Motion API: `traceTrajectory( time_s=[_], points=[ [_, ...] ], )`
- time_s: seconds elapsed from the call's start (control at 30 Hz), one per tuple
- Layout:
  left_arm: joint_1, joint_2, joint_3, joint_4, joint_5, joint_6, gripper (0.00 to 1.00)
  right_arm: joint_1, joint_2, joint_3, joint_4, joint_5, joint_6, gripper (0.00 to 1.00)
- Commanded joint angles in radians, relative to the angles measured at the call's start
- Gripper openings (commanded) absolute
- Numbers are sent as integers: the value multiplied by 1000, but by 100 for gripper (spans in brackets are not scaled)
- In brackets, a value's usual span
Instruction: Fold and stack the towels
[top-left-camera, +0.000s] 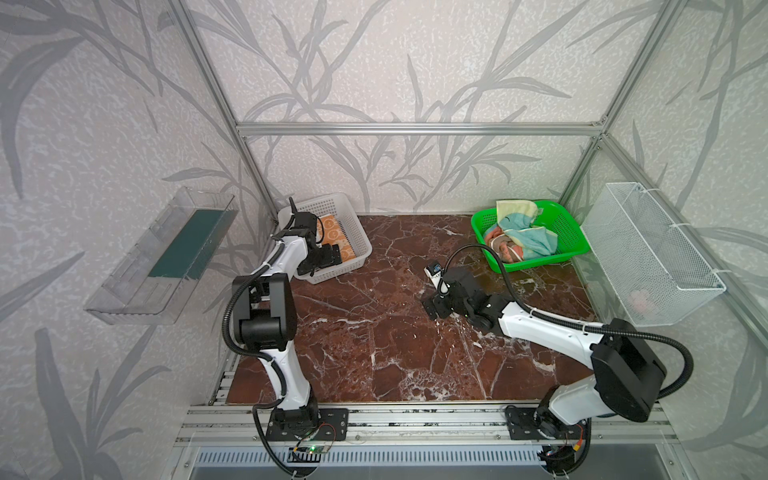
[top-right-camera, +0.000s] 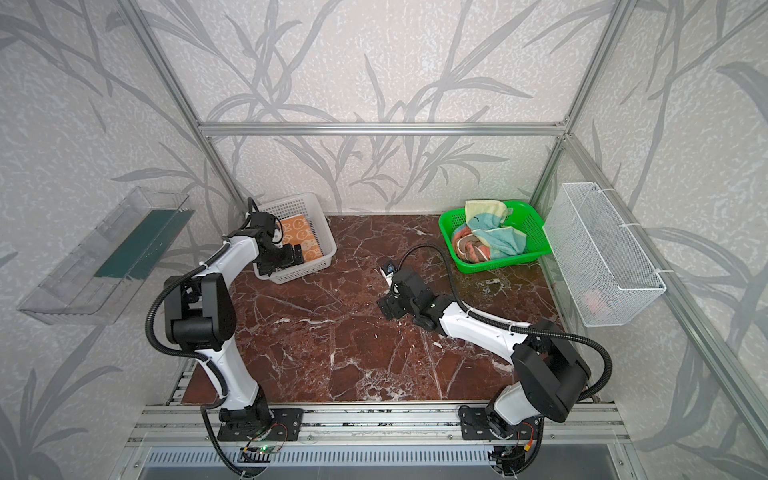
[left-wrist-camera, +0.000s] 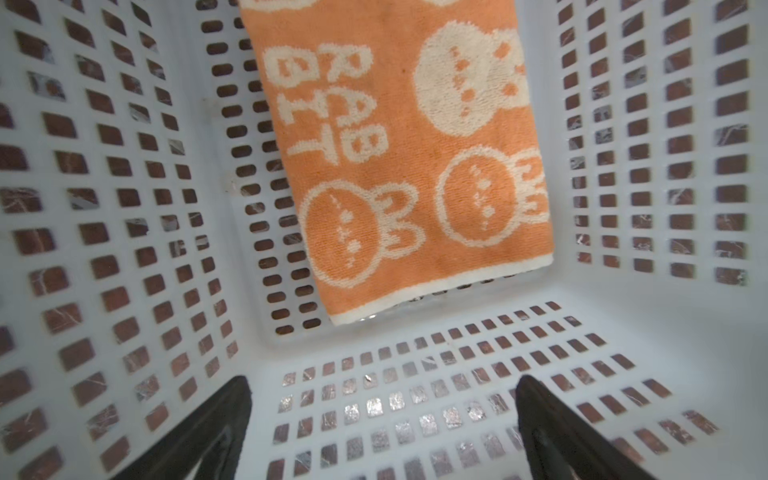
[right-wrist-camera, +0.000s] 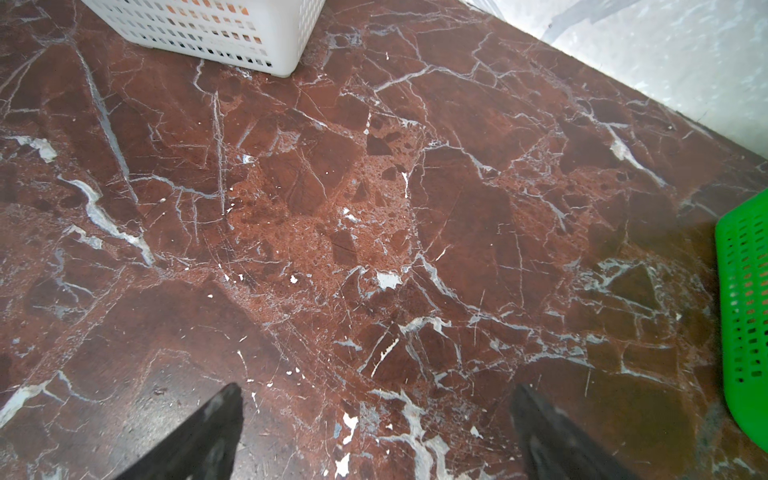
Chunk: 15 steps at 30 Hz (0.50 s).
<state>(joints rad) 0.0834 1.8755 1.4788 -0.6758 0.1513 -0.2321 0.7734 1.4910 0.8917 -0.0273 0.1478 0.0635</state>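
Observation:
The white basket (top-right-camera: 321, 227) stands at an angle to the back wall. Next, my left gripper pushes the basket at its near corner (top-right-camera: 275, 279) with open fingers and turns it parallel to the wall.
An orange towel (top-left-camera: 332, 237) (top-right-camera: 300, 237) with white bunny prints lies folded flat in the white basket (top-left-camera: 358, 245) (left-wrist-camera: 83, 208) at the back left. My left gripper (top-left-camera: 328, 259) (left-wrist-camera: 382, 386) hangs open inside that basket, just short of the towel's (left-wrist-camera: 407, 166) near edge, and holds nothing. A pale yellow and teal towel (top-left-camera: 525, 232) (top-right-camera: 494, 232) lies crumpled in the green basket (top-left-camera: 571, 218) (right-wrist-camera: 744, 299) at the back right. It rests on a salmon-pink towel (top-left-camera: 505, 249) (top-right-camera: 471, 251). My right gripper (top-left-camera: 434, 309) (right-wrist-camera: 376, 390) is open and empty, low over the bare marble.
The red-brown marble tabletop (top-left-camera: 374, 332) spreads between the two baskets. A white wire basket (top-left-camera: 652, 253) with something pink in it hangs on the right wall. On the left wall is a clear plastic shelf (top-left-camera: 162, 257). Aluminium frame posts stand at the back corners.

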Motion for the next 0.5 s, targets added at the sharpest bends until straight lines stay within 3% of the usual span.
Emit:
traceTrajectory(
  time_s=[0.0,0.23,0.47],
  points=[
    [-2,-117,2,22,7,-18,99,6,-32,-14,18,-8,14,99],
    [-18,-213,-14,19,9,11,99,6,-25,-19,35,-26,21,99],
    [-39,-282,-59,-78,-268,-1,99,6,-43,-31,44,-30,16,99]
  ],
)
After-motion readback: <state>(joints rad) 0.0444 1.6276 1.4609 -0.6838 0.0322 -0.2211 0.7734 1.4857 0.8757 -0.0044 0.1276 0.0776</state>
